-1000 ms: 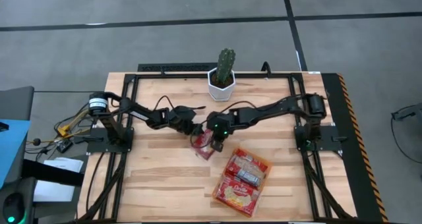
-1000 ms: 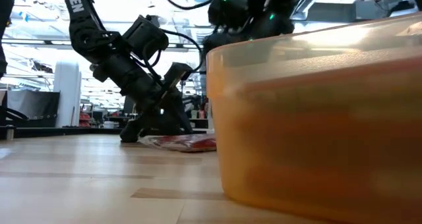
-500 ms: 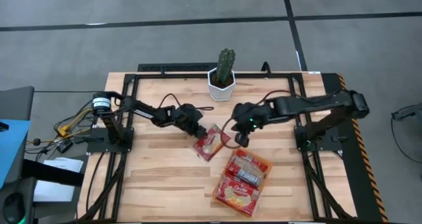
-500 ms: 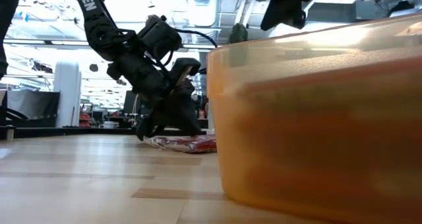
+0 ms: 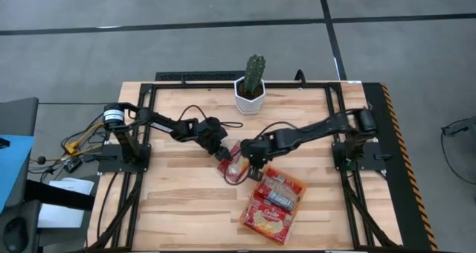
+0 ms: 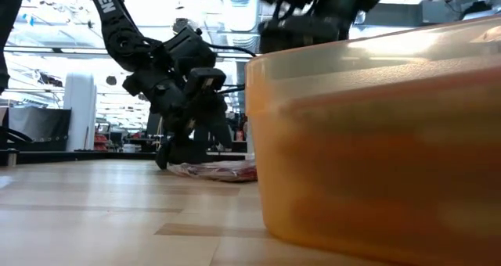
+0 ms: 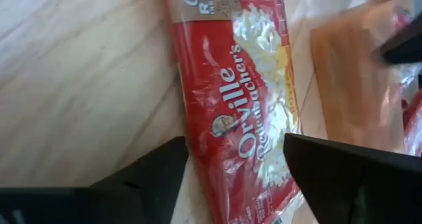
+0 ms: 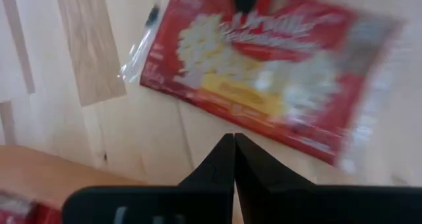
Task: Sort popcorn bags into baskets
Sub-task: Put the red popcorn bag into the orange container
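Note:
My right gripper should move away while my left gripper lifts the bag (image 5: 236, 164) across, because my right gripper is shut and hangs between the red popcorn bag and the orange basket (image 5: 274, 205).
One red popcorn bag (image 5: 234, 164) lies flat on the wood table, just beyond the orange basket's (image 5: 303, 186) far left corner. My left gripper (image 7: 234, 145) is open and slants down at the bag's left end, one finger on each long side. My right gripper (image 8: 234, 140) is shut and hangs above the table at the bag's right edge, touching nothing. The basket holds several more red bags (image 5: 271, 208). In the low view the loose bag (image 6: 219, 170) shows as a thin red strip under my left gripper (image 6: 188, 152). My left gripper's two fingers (image 7: 155, 174) stand on either side of the bag's end (image 7: 224, 178), across its length, coming down at a slant from the table's left. Whether they touch its edges I cannot tell. The bag rests flat on the table.
A white pot with a cactus (image 5: 251, 95) stands at the table's far edge, behind both grippers. Black frame rails (image 5: 149, 134) run along the table's left, right and far sides. The basket wall (image 6: 376, 141) fills the low view's right side. Bare wood lies at the near left.
My right gripper swung up and away toward the table's right edge, then came back to hang at the bag's right edge. My left gripper has stayed at the bag's left end and rolled its wrist. The bag, half covered by both grippers before, came mostly into sight for a moment and now lies flat, partly covered again.

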